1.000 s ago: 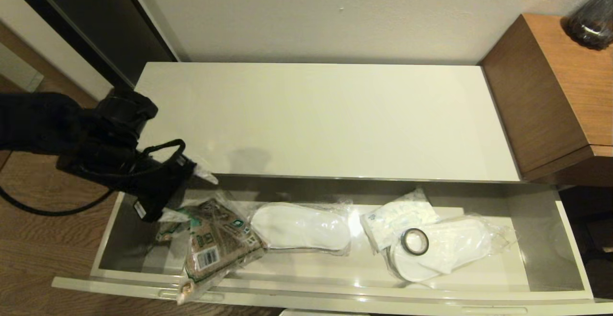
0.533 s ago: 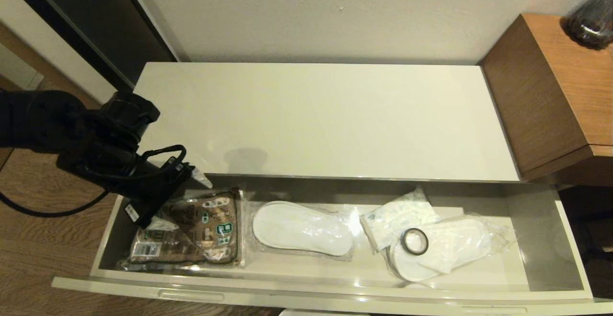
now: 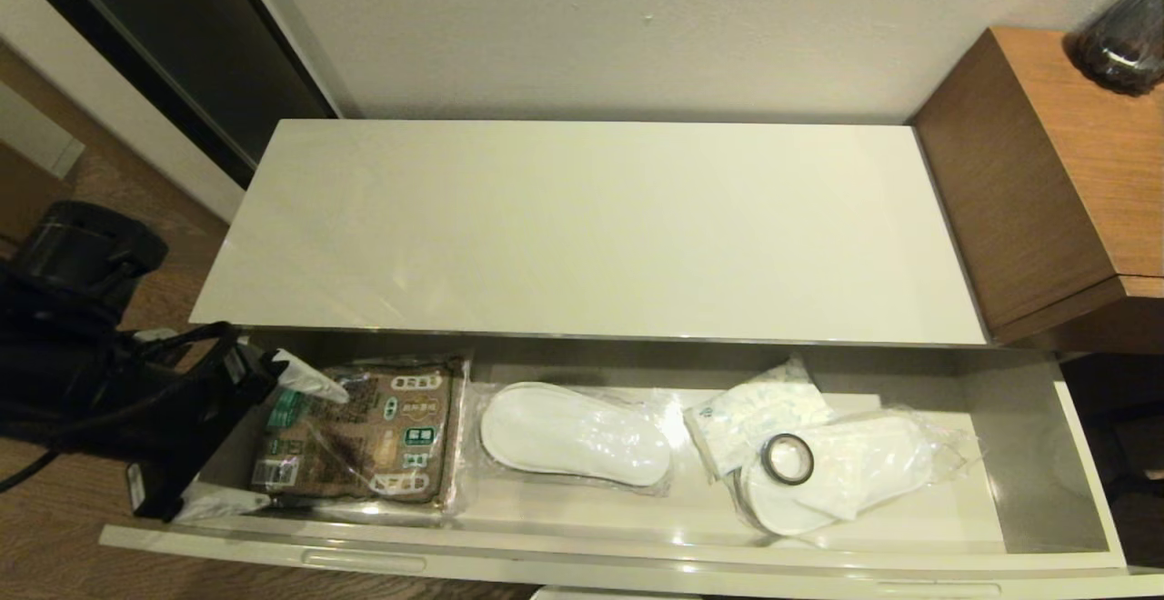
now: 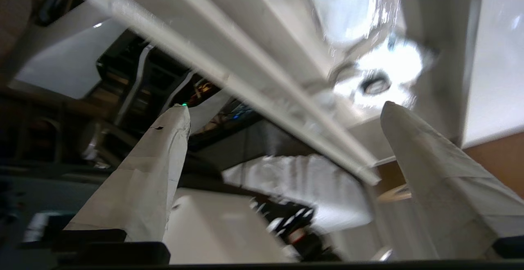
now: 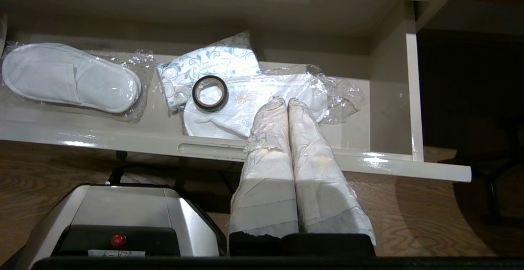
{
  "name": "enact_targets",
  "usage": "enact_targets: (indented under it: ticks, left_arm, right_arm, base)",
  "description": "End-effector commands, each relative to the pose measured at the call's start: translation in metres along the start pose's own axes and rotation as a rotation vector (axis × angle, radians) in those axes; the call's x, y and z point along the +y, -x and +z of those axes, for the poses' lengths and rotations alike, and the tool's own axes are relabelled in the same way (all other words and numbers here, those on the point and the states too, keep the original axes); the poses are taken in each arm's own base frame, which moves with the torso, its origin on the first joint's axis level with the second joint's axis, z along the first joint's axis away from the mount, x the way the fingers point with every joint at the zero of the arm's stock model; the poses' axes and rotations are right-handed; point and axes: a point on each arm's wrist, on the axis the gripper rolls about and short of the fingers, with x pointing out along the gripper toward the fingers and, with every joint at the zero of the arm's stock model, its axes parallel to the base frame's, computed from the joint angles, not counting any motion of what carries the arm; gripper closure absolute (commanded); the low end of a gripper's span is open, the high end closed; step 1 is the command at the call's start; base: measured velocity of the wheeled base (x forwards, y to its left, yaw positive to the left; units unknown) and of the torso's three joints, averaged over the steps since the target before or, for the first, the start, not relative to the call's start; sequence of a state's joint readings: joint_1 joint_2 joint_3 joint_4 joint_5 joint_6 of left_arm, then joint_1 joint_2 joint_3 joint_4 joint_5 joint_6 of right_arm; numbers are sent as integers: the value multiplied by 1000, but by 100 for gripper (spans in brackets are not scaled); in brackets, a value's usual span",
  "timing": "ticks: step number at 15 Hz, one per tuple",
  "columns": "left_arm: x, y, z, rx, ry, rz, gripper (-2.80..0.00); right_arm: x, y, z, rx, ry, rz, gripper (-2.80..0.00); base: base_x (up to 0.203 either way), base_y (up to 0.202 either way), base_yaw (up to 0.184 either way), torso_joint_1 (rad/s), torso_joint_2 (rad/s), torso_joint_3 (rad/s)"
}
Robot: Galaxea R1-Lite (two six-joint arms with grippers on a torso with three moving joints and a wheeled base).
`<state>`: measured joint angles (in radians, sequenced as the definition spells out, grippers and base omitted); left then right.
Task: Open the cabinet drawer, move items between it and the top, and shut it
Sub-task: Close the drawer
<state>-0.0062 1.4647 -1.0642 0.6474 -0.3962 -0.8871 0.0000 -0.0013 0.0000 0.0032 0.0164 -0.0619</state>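
Observation:
The packet and slippers (image 3: pixel 366 436) are lower than the drawer's rim. I expect the cabinet drawer (image 3: pixel 655 569) to slide all the way in, even with the cabinet's top, when I push it.
The cabinet drawer (image 3: pixel 637 571) stands pulled out below the bare off-white top (image 3: pixel 591 227). Inside, from the left, lie the brown-and-green packet (image 3: pixel 364 436), a wrapped pair of white slippers (image 3: pixel 573 432), and a second pair (image 3: pixel 864 468) with the black tape roll (image 3: pixel 787 457) resting on it. My left gripper (image 3: pixel 273 444) is open and empty at the drawer's left end, beside the packet. In the right wrist view my right gripper (image 5: pixel 286 100) is shut on nothing, low in front of the drawer front (image 5: pixel 368 161), facing the tape roll (image 5: pixel 210 93) and slippers (image 5: pixel 249 110).
A small white patterned sachet (image 3: pixel 755 409) lies behind the tape roll. A taller brown wooden unit (image 3: pixel 1055 182) with a dark vase (image 3: pixel 1128 32) stands to the right. Wooden floor lies to the left. My silver base (image 5: pixel 123 212) sits below the drawer front.
The packet went from tilted over the drawer's front edge to lying flat in its left end. My left gripper has let it go and drawn back to the left and nearer.

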Motion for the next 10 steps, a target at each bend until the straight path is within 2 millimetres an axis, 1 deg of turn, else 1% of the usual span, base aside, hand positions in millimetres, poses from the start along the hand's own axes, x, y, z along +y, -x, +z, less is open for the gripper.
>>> enact_targets:
  ticks: [1, 2, 4, 6, 7, 9, 10]
  left_arm:
    - [19, 19, -24, -24, -41, -26, 0]
    - [26, 19, -29, -17, -58, -15, 0]
    - [30, 19, -33, -17, -87, -6, 0]
    - [53, 10, -46, 15, -122, 64, 0]
    - [62, 8, -51, 10, -142, 96, 0]
    - [66, 8, -54, -1, -157, 113, 0]
    - [71, 8, -59, 6, -156, 122, 0]
  right_arm:
    - [0, 0, 0, 3, 1, 1, 0]
    - [0, 0, 0, 3, 1, 1, 0]
    - [0, 0, 0, 3, 1, 1, 0]
    - [0, 0, 0, 3, 1, 1, 0]
    - [0, 0, 0, 3, 1, 1, 0]
    - [0, 0, 0, 3, 1, 1, 0]
    - [0, 0, 0, 3, 1, 1, 0]
  base:
    - [0, 0, 0, 0, 0, 0]
    - [0, 0, 0, 0, 0, 0]
    - [0, 0, 0, 0, 0, 0]
    - [0, 0, 0, 0, 0, 0]
    - [0, 0, 0, 0, 0, 0]
    - [0, 0, 0, 0, 0, 0]
    - [0, 0, 0, 0, 0, 0]
